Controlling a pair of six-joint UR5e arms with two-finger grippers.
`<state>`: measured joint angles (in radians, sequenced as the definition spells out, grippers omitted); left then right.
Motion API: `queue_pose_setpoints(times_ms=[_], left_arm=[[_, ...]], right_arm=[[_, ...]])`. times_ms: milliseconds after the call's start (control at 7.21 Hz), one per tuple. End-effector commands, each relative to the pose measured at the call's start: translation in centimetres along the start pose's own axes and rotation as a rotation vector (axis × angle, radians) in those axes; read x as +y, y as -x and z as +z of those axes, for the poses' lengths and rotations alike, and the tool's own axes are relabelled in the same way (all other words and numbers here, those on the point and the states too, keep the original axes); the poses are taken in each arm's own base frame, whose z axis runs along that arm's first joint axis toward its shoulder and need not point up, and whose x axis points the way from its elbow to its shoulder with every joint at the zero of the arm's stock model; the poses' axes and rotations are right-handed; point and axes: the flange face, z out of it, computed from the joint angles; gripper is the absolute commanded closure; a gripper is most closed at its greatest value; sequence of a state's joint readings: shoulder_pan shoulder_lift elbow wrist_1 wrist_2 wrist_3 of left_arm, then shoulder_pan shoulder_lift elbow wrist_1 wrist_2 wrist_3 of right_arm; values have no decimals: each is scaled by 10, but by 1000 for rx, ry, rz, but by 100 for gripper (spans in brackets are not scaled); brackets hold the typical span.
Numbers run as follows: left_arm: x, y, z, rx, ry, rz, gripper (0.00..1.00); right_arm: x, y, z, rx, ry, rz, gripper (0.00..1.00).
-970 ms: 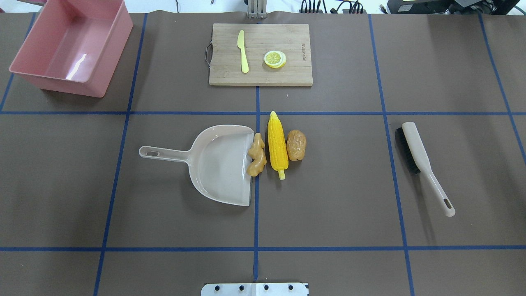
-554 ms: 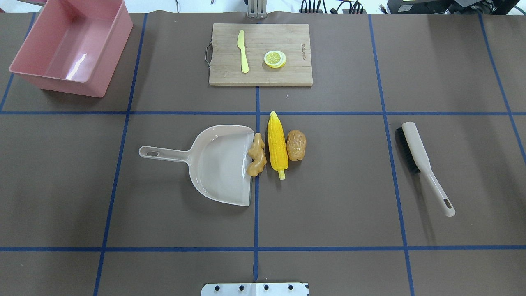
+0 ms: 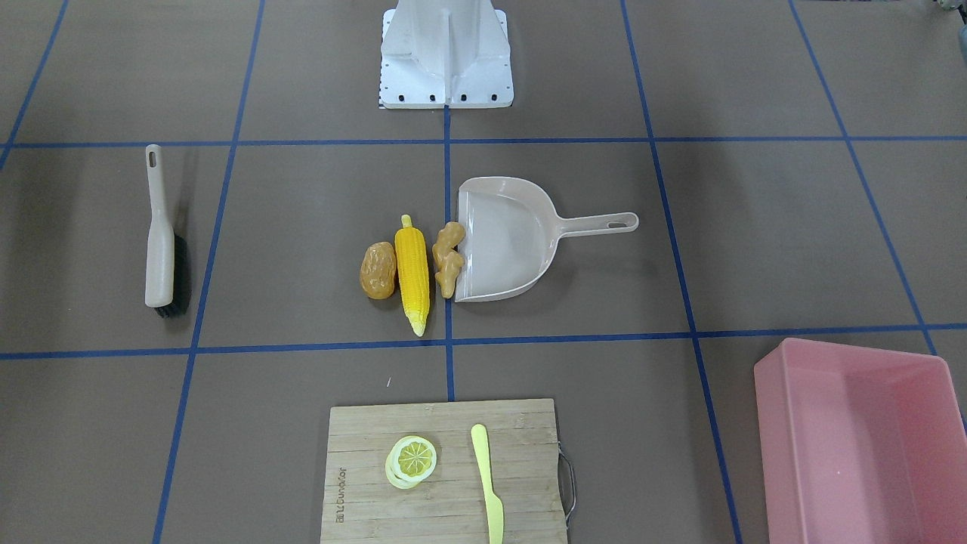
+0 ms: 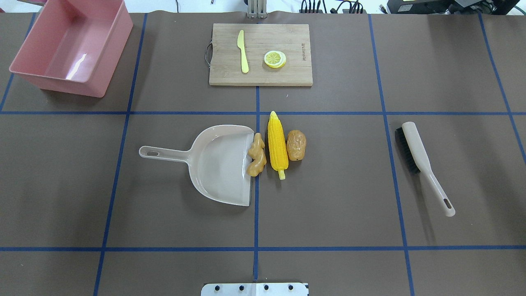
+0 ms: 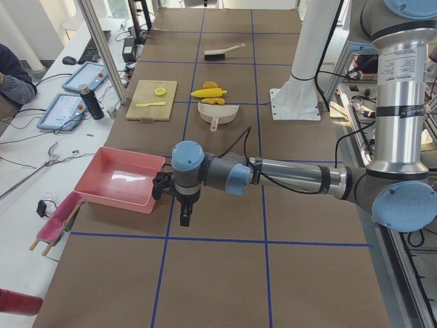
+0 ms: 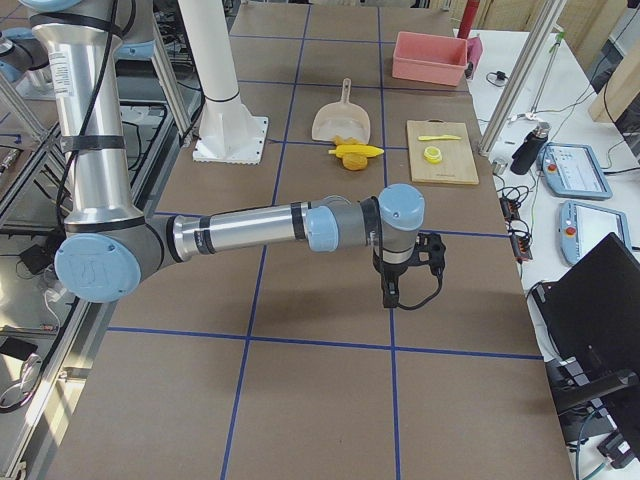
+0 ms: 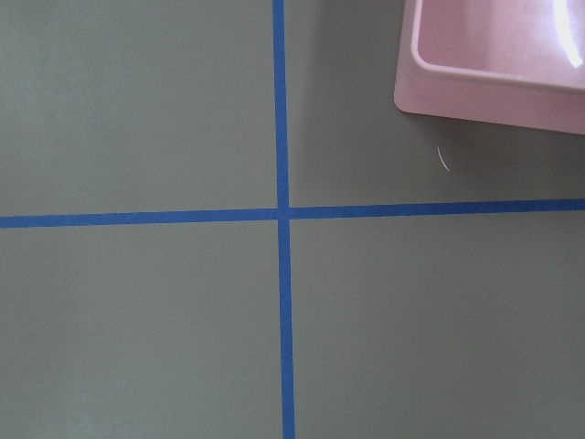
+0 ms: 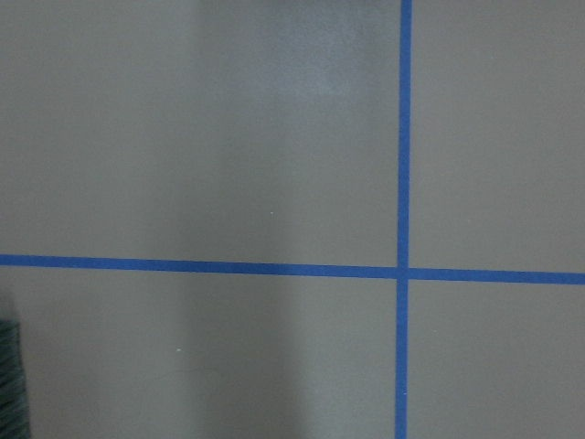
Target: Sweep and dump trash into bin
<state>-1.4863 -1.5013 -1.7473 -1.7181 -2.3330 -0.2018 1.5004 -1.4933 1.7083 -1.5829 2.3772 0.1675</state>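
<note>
The hand brush's handle (image 3: 156,186) points toward my arms and is clear of the trash. My right gripper should keep moving to it until its fingers close around the brush's handle.
The yellow corn cob (image 4: 277,144), the brown potato (image 4: 296,145) and the tan ginger root (image 4: 256,155) lie side by side at mid table. The ginger touches the open lip of the beige dustpan (image 4: 218,164). The pink bin (image 4: 70,45) stands at the far left corner and is empty. My left gripper (image 5: 184,212) hangs near the bin's outer side, seen only in the exterior left view. My right gripper (image 6: 390,290) hangs over bare table, seen only in the exterior right view. I cannot tell whether either is open or shut.
A beige hand brush (image 4: 419,156) with black bristles lies to the right. A wooden cutting board (image 4: 287,74) at the far middle holds a pale yellow knife (image 4: 243,51) and a lemon slice (image 4: 275,58). Blue tape lines grid the brown table.
</note>
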Motion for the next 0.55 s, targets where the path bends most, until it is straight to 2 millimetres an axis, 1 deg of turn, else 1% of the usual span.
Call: queue_pose_setpoints(times_ms=[0,139,277,416], left_arm=[[24,-9,-19,40,-22,17,1],[23,-16,-24,50,-31,32,1],[21,-23,-31,57,-45,47,1],[17,-35,-39,61,-66,78,1]], right_arm=[[17,92,9,-49,28,-27,0],[37,146,38,-47,83,23,0],[47,190,65,-31,90,-17,0],[62,214,93,-23,86,-102,0]])
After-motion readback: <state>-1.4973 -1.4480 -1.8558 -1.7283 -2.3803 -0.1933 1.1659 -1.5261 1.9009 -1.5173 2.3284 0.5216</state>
